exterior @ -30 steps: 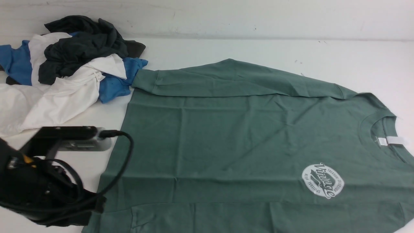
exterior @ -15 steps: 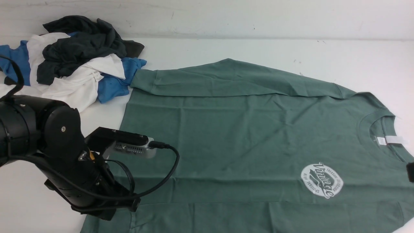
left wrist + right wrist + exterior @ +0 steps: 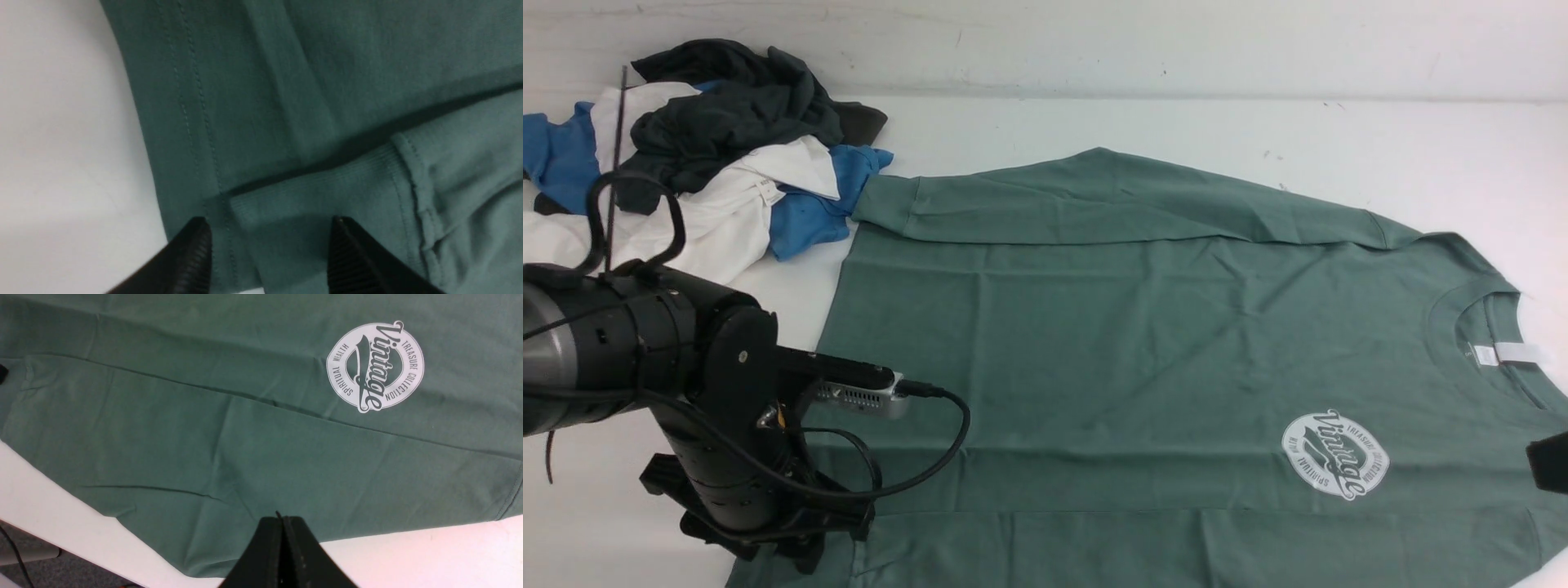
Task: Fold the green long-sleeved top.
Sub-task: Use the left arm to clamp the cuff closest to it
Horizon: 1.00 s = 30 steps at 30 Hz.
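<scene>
The near sleeve [image 3: 1111, 549] should rise by itself and leave the body flat when I lift the ribbed cuff, since a shadow separates cuff and hem [image 3: 289, 175].
The green long-sleeved top [image 3: 1111, 343] lies flat on the white table, neck and white label [image 3: 1515, 354] to the right, hem to the left. Its round white logo [image 3: 1336, 454] faces up. The far sleeve [image 3: 1094, 200] is folded across the body, and the near sleeve lies along the near edge. My left arm [image 3: 719, 425] stands over the near left corner. My left gripper [image 3: 268, 222] is open just above the sleeve's ribbed cuff [image 3: 310, 196], beside the stitched hem [image 3: 192, 122]. My right gripper [image 3: 282, 519] is shut and empty above the near edge, short of the logo [image 3: 375, 366].
A pile of dark, white and blue garments [image 3: 711, 155] sits at the far left, touching the far sleeve's cuff. Bare white table [image 3: 1176, 122] runs behind the top. The table's near edge [image 3: 49, 522] shows in the right wrist view. A black cable [image 3: 931, 457] loops from my left wrist.
My left arm has swung in from the lower left and now stands over the top's near left corner. A dark part of my right arm has come in at the right edge.
</scene>
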Tool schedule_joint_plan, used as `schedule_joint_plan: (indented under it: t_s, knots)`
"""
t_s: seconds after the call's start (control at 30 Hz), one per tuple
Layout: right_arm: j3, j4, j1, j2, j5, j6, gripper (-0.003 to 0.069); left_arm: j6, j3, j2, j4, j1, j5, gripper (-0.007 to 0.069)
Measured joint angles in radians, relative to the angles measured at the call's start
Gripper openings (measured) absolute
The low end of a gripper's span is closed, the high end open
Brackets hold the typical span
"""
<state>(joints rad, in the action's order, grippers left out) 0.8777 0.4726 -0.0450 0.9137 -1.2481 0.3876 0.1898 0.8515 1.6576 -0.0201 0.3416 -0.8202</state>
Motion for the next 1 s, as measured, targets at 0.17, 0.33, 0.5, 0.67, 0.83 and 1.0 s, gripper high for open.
schedule_joint_plan:
  t_s: [0.17, 0.33, 0.5, 0.67, 0.83, 1.0]
  knots:
    - [0.0, 0.0, 0.0, 0.0, 0.0, 0.004, -0.0015, 0.004, 0.006, 0.028, 0.001, 0.0, 0.015, 0.0385]
    - [0.0, 0.0, 0.0, 0.0, 0.0, 0.004, -0.0015, 0.005, 0.006, 0.028, 0.001, 0.0, 0.017, 0.0375]
    - [0.0, 0.0, 0.0, 0.0, 0.0, 0.004, -0.0015, 0.003, 0.006, 0.03, 0.02, 0.0, 0.019, 0.026]
    - [0.0, 0.0, 0.0, 0.0, 0.0, 0.004, -0.0015, 0.0, 0.013, 0.031, 0.02, 0.0, -0.026, 0.0037]
    - [0.0, 0.0, 0.0, 0.0, 0.0, 0.004, -0.0015, -0.001, 0.013, -0.032, 0.02, 0.008, -0.091, 0.0016]
    - [0.0, 0.0, 0.0, 0.0, 0.0, 0.004, -0.0015, -0.001, 0.014, -0.157, 0.02, 0.009, -0.14, 0.0016]
